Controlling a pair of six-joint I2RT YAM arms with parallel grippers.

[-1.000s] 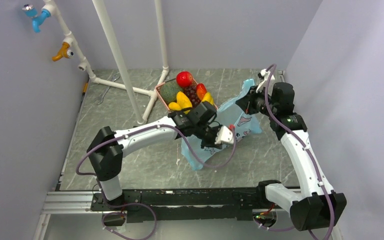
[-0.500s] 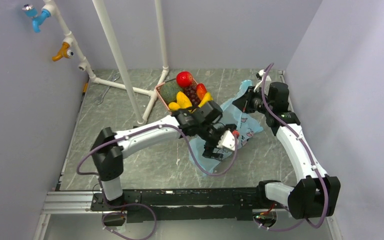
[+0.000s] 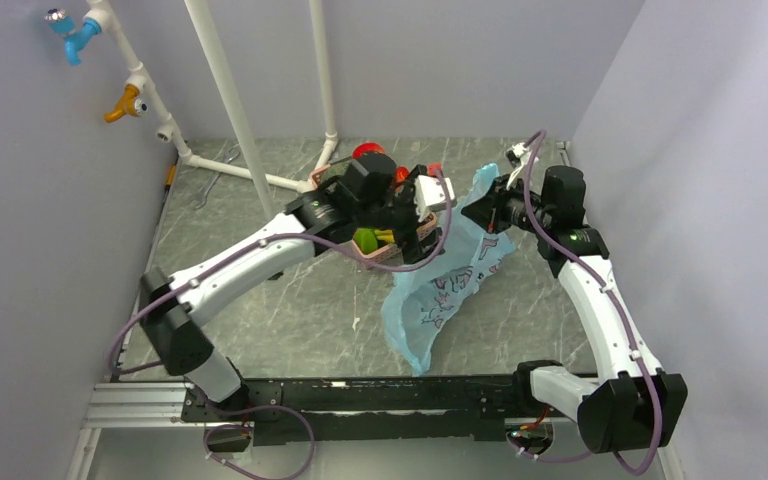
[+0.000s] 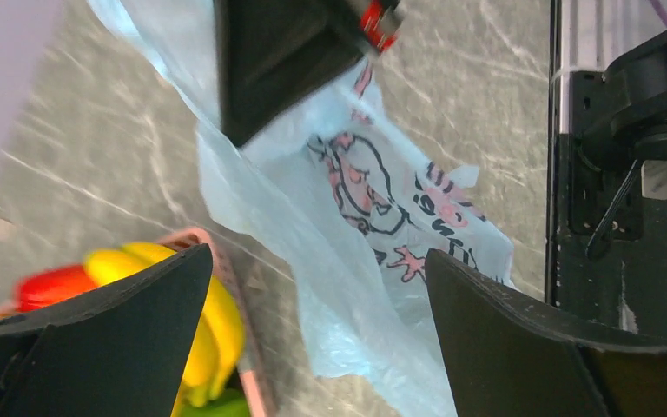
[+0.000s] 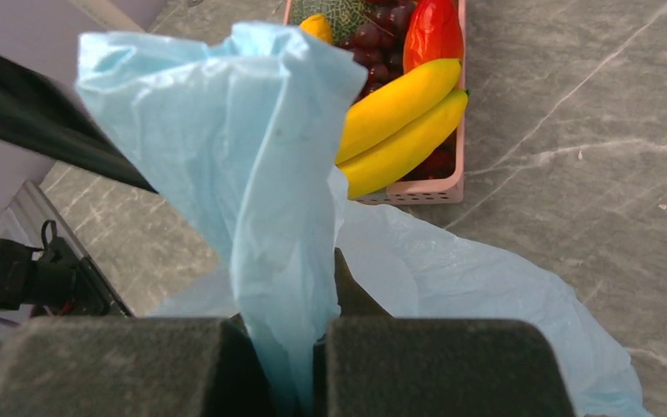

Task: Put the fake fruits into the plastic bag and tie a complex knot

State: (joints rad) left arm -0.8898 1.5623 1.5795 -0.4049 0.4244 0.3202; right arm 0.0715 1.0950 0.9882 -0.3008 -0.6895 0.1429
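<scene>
I should take the bag's free edge with my left gripper and widen its opening before fetching fruits, since the plastic bag hangs narrow from my right gripper.
The light-blue plastic bag hangs from my right gripper, and its lower end trails on the table toward the near edge. In the right wrist view that gripper is shut on a bunched strip of the bag. My left gripper stands open over the pink basket, nothing between its fingers; midway between the tips lies the bag. The fake fruits sit in the basket: bananas, grapes, a red fruit, a lime, an apple. No knot shows.
A white pipe frame stands at the back left, its foot beside the basket. A metal tool lies near the left wall. Grey walls close three sides. The black base rail runs along the near edge.
My left gripper opened, let go of the bag and swung back-left over the basket. The bag dropped and now hangs from the right gripper alone, which barely moved.
</scene>
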